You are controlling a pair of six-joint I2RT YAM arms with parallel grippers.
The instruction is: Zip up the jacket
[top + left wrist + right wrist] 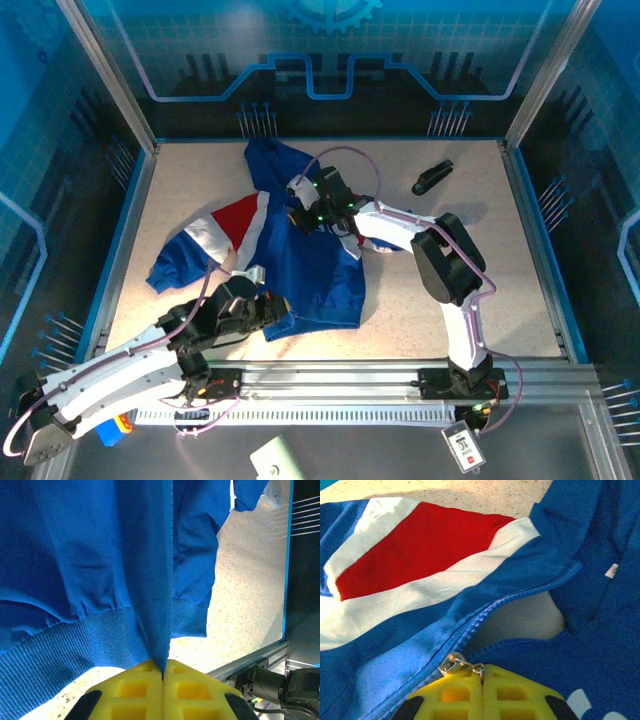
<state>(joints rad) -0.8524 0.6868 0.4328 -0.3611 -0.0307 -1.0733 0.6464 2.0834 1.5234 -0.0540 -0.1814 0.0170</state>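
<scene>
I should keep pulling the zipper's ring toward the hood [278, 165] with my right gripper until the zipper's gap closes, as my left gripper holds the jacket's hem [157, 642] tight.
The royal-blue jacket [318, 275] lies on the table with its hood at the back and a red and white shoulder panel [232, 222] at the left. My left gripper [256, 306] is at the bottom hem, shut on a fold of the front edge [161, 645] beside the ribbed band [65, 645]. My right gripper [306, 216] is near the collar, shut on the small metal pull ring [480, 669] of the zipper slider [450, 664]. Beyond the slider the zipper teeth [520, 596] run apart and the jacket's grey inside shows through the gap. The jacket [600, 650] spreads around the yellow fingers [455, 695].
A black stapler-like object [432, 177] lies at the back right of the speckled table [500, 270]. An aluminium rail [350, 378] runs along the near edge, and it also shows to the right of the hem as a rail [260, 655]. Blue enclosure walls surround the table.
</scene>
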